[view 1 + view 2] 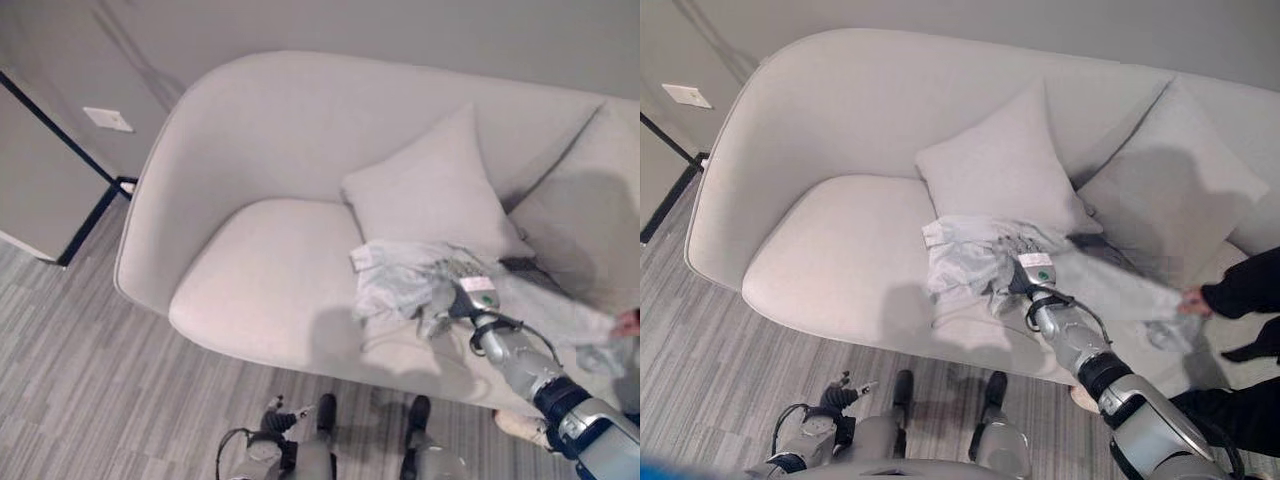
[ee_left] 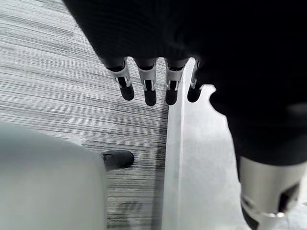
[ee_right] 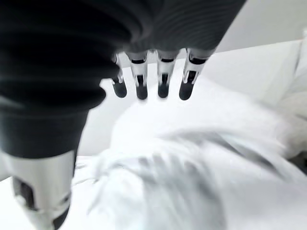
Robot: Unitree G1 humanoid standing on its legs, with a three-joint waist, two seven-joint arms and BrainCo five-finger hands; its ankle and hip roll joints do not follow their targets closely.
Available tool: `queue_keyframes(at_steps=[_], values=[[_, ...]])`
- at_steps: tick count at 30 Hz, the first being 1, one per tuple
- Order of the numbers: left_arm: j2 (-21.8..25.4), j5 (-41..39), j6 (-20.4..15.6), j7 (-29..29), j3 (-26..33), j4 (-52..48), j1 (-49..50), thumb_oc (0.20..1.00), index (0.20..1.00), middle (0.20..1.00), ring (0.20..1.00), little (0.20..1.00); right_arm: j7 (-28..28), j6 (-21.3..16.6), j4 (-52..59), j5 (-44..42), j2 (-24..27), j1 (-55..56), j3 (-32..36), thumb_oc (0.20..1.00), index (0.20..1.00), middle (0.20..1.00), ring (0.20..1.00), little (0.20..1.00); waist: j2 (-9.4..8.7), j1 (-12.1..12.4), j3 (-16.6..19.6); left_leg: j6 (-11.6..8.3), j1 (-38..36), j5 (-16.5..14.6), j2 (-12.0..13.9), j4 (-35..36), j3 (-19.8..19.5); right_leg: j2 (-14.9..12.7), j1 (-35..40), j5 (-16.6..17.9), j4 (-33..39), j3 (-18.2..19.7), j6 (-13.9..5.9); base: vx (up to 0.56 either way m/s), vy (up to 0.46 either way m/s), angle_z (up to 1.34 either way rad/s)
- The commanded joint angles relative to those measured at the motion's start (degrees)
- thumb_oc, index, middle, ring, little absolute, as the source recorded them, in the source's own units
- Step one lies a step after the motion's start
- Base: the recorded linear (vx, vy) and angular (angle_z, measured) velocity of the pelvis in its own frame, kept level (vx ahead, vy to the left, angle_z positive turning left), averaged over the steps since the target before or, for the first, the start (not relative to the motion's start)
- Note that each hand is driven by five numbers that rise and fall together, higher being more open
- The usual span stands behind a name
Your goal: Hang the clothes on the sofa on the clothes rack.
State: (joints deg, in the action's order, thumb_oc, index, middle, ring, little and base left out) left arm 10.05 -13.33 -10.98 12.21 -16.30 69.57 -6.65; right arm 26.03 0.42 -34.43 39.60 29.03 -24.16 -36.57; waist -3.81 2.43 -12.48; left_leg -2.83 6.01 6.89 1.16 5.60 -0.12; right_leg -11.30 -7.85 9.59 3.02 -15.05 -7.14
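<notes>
The garment's rumpled end (image 1: 388, 280) rests in loose creases, so I expect the pale grey-green garment (image 1: 545, 308) to bunch up and droop in limp folds as I lift it.
A crumpled pale grey-green garment (image 1: 395, 275) lies on the right half of the light grey sofa's (image 1: 270, 270) seat, just in front of a cushion. My right hand (image 1: 452, 278) reaches over it from the lower right. Its fingers (image 3: 139, 84) are straight and spread just above the cloth (image 3: 182, 167), gripping nothing. Low by the floor at the lower left hangs my left hand (image 1: 835, 398), idle, its fingers (image 2: 148, 88) straight over the carpet.
Two grey cushions (image 1: 430, 190) (image 1: 1170, 190) lean on the sofa back. A person's hand (image 1: 1188, 300) in a dark sleeve holds the garment's far right end. A black-framed panel (image 1: 60, 150) stands left of the sofa. Striped grey carpet (image 1: 90, 380) lies in front.
</notes>
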Motion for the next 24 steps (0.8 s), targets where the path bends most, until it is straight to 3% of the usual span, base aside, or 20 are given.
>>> queue_keyframes(at_steps=[1,7,11,17,21,24], values=[[2.34,3.46,0.11,-0.18,-0.08,2.70,-0.70,1.000,1.000,1.000,1.000,1.000,0.27,-1.37,3.68,2.10,-0.40,-3.00,-1.07,1.000,1.000,1.000,1.000,1.000,-3.11,1.59,-0.20,2.11,-1.66,-6.68,-3.16,-0.60,3.24,-5.85,-3.85,-2.75,-8.32,3.97,-3.27,0.00,0.000,0.00],[2.01,3.67,0.66,-0.37,1.02,3.14,0.71,1.000,1.000,1.000,1.000,1.000,-0.69,-1.75,10.02,0.93,0.99,-1.97,1.52,1.000,1.000,1.000,1.000,1.000,-3.62,1.15,1.05,2.18,-2.17,-6.94,-2.82,-0.60,3.37,-5.62,-3.22,-2.71,-8.11,3.85,-3.39,0.00,-0.004,-0.04],[1.99,3.84,0.64,-0.38,0.94,3.04,0.94,1.000,1.000,1.000,1.000,1.000,-0.29,-1.16,8.06,1.42,0.80,-1.64,1.86,1.000,1.000,1.000,1.000,1.000,-3.57,1.12,1.21,2.21,-2.64,-7.06,-2.80,-0.60,3.20,-5.58,-3.09,-2.89,-8.63,3.83,-3.38,0.00,-0.002,-0.01],[2.41,3.20,-0.35,-0.22,-0.99,1.95,0.23,1.000,1.000,1.000,1.000,1.000,-0.35,0.50,-9.13,-0.13,-2.07,-6.51,-2.53,1.000,1.000,1.000,1.000,1.000,-3.11,2.49,-0.84,1.66,-1.92,-6.36,-2.52,-0.60,2.70,-5.46,-3.65,-2.50,-8.66,3.50,-3.19,-0.03,-0.019,0.00],[3.72,0.94,-0.97,0.17,-3.37,1.92,-1.96,1.000,1.000,1.000,1.000,1.000,0.79,4.10,-30.45,-0.60,-4.75,-13.02,-5.78,1.000,1.000,1.000,1.000,1.000,-1.58,4.37,-3.26,0.28,1.09,-4.43,-1.63,-0.60,1.81,-5.09,-4.32,-1.62,-7.06,2.58,-2.97,-0.03,-0.070,0.06],[4.05,0.68,-0.93,-0.03,-3.78,2.55,-1.80,1.000,1.000,1.000,1.000,1.000,1.66,5.64,-36.02,0.21,-3.64,-13.05,-4.99,1.000,1.000,1.000,1.000,1.000,-0.28,4.28,-3.25,-0.28,2.50,-3.69,-1.22,-0.60,1.64,-4.52,-4.63,-1.49,-6.03,2.37,-2.62,0.02,-0.062,0.31]])
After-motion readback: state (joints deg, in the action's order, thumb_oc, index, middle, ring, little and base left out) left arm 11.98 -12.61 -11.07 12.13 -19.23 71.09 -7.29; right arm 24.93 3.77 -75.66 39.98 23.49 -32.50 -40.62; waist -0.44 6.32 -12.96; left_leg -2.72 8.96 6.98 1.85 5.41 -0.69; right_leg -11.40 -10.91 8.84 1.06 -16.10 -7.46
